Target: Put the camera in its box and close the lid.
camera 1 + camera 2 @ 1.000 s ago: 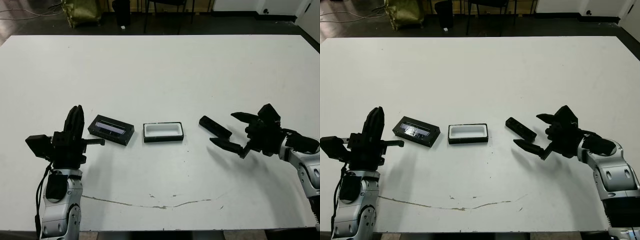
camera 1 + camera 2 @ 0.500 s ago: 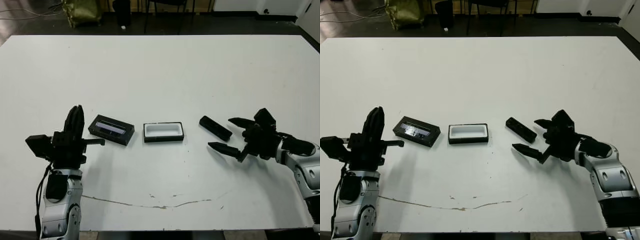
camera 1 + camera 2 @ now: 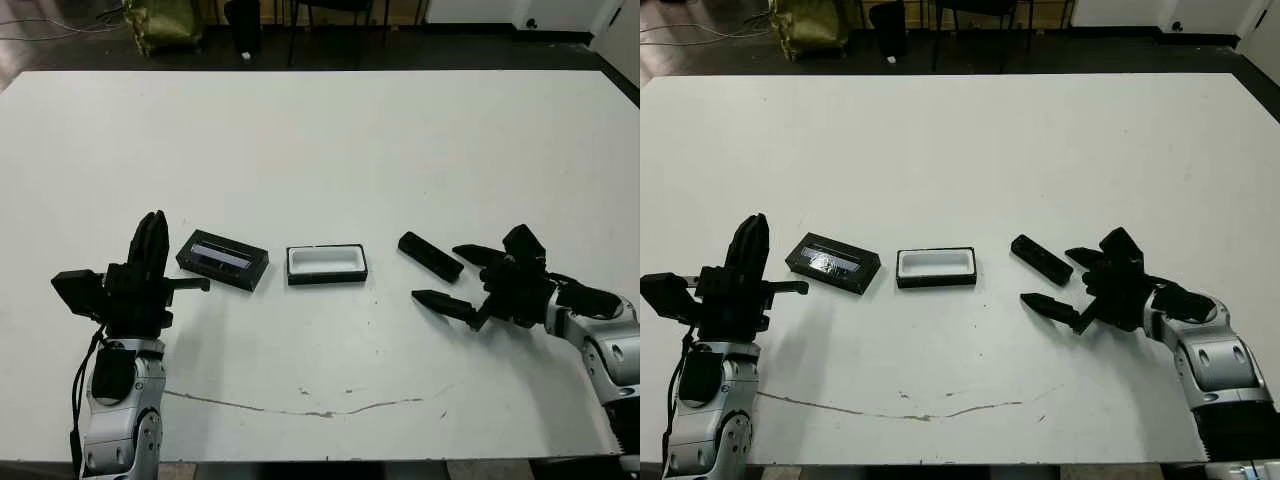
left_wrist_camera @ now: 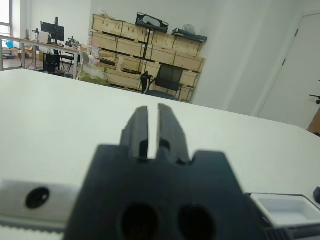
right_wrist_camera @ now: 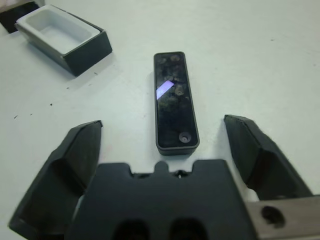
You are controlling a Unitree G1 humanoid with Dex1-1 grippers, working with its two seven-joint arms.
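Observation:
I expect the camera (image 3: 431, 257) to nest inside the white lining when I lower it, with the white rim all around it, because the lining has a long hollow (image 3: 327, 261).
The camera (image 3: 430, 256), a slim black bar with a glossy face, lies on the white table right of centre. My right gripper (image 3: 437, 272) is open, low over the table. In the right wrist view one finger stands on each side of the camera's (image 5: 174, 102) near end, not touching it. The box (image 3: 326, 264), a black tray lined in white, sits open at mid-table. Left of the box lies the lid (image 3: 222, 260), black with a grey-blue window strip. At the left, my left gripper (image 3: 151, 225) points upward beside the lid, shut and holding nothing.
A thin dark crack line (image 3: 320, 410) runs across the table (image 3: 320, 140) near its front edge. Beyond the far edge are a dark floor, chair legs and a bag (image 3: 165, 22). The left wrist view shows shelves of crates (image 4: 145, 47) in the background.
My right gripper has slid left and lowered toward the camera, so its open fingers now flank the camera's end. The left arm, box and lid have not moved.

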